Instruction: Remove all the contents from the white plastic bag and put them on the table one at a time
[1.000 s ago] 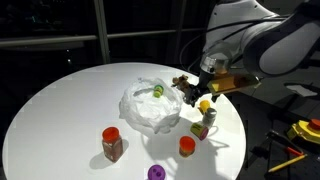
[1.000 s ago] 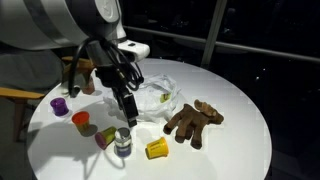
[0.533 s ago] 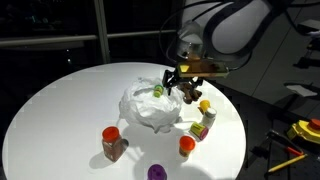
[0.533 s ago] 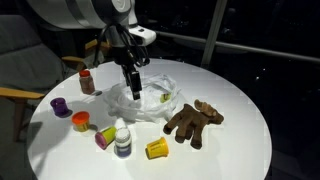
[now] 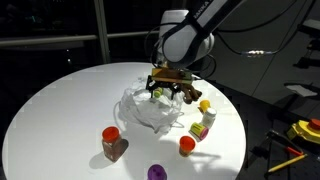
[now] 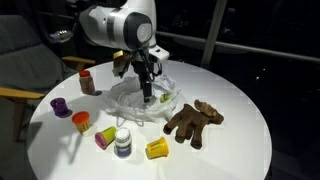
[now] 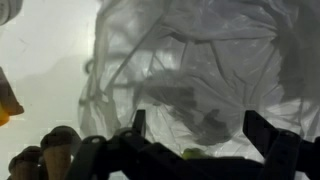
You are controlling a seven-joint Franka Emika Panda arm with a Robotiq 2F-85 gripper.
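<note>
My gripper should keep moving its spread fingers down toward the green item (image 6: 165,97) until they are on both sides of it, because that item shows uncovered inside the open white plastic bag (image 6: 138,100).
The white plastic bag (image 5: 146,108) (image 6: 132,98) lies crumpled near the middle of the round white table (image 5: 60,110) (image 6: 240,150). My gripper (image 5: 168,88) (image 6: 148,96) hangs open just above the bag's mouth, holding nothing. In the wrist view the bag (image 7: 190,60) fills the frame between the two spread fingers (image 7: 262,130), and a green item (image 7: 192,153) shows low between them. That green item (image 5: 158,91) sits inside the bag. On the table are the red-lidded jar (image 5: 112,143) (image 6: 87,82), the brown toy figure (image 6: 192,120) and a purple toy (image 5: 156,172) (image 6: 60,106).
An orange toy (image 5: 187,145) (image 6: 81,122), a yellow piece (image 5: 205,105) (image 6: 157,150) and a small bottle (image 5: 209,116) (image 6: 122,142) stand near the table's edge. A chair (image 6: 20,95) is beside the table. Tools (image 5: 300,130) lie off to the side.
My arm has swung away from the toys near the table's edge and now hovers over the bag. The gripper stayed open throughout.
</note>
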